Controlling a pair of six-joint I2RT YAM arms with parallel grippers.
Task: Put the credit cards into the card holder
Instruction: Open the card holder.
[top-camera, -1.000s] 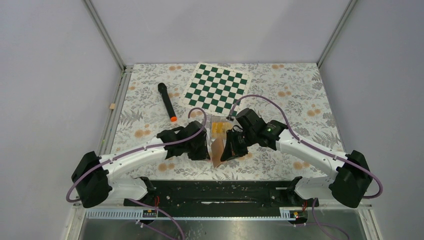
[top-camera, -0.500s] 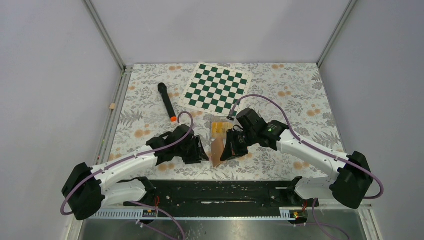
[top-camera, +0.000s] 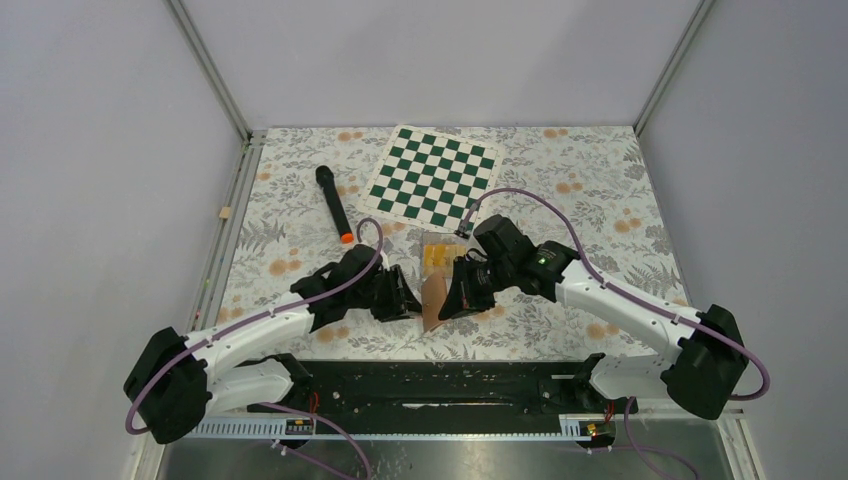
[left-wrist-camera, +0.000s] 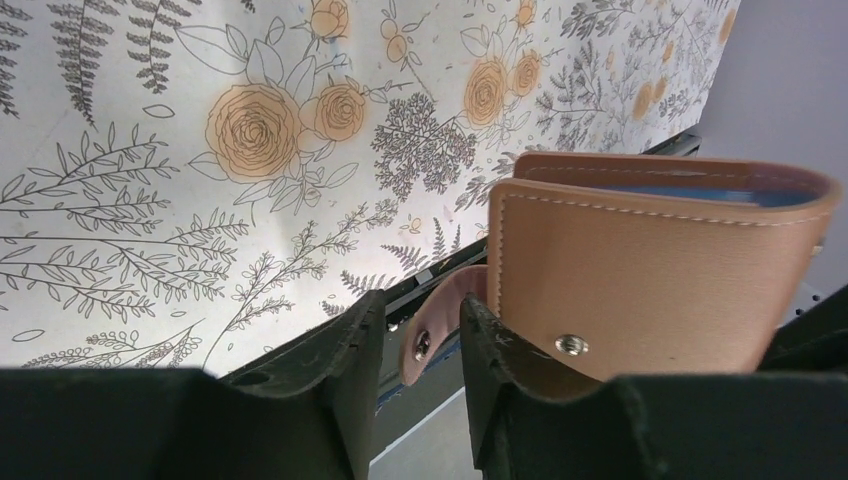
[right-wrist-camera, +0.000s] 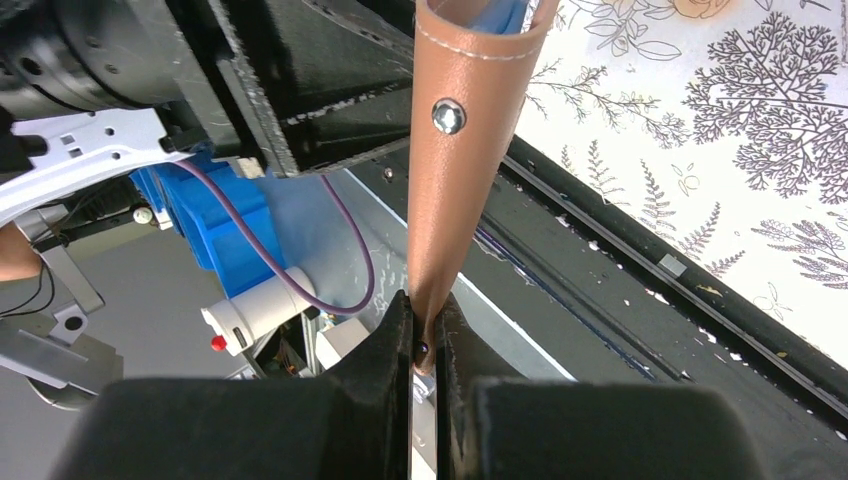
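Note:
My right gripper is holding the card holder (right-wrist-camera: 432, 300) far from the snap tab. Next, my left gripper clamps the tab (left-wrist-camera: 436, 318) while my right gripper takes a new hold beside it.
The tan card holder (top-camera: 431, 301) stands off the table between my two grippers. My right gripper (top-camera: 458, 297) is shut on its lower flap, seen clamped in the right wrist view (right-wrist-camera: 424, 345), with the holder (right-wrist-camera: 468, 140) rising away and a blue inner pocket at its top. My left gripper (top-camera: 408, 301) is open just left of the holder. In the left wrist view the snap tab (left-wrist-camera: 432, 335) hangs between my open fingers (left-wrist-camera: 415, 335) without being clamped, and the holder's body (left-wrist-camera: 650, 270) is to the right. Yellow-orange credit cards (top-camera: 437, 257) lie on the table just behind the holder.
A green-white chessboard (top-camera: 433, 174) lies at the back centre. A black microphone with an orange end (top-camera: 333, 203) lies at the back left. The black mounting rail (top-camera: 440, 375) runs along the near table edge. Walls close in both sides.
My left arm has drawn back to the left and lower, its gripper staying close to the holder's left side. My right gripper has kept its hold on the card holder, nearly still.

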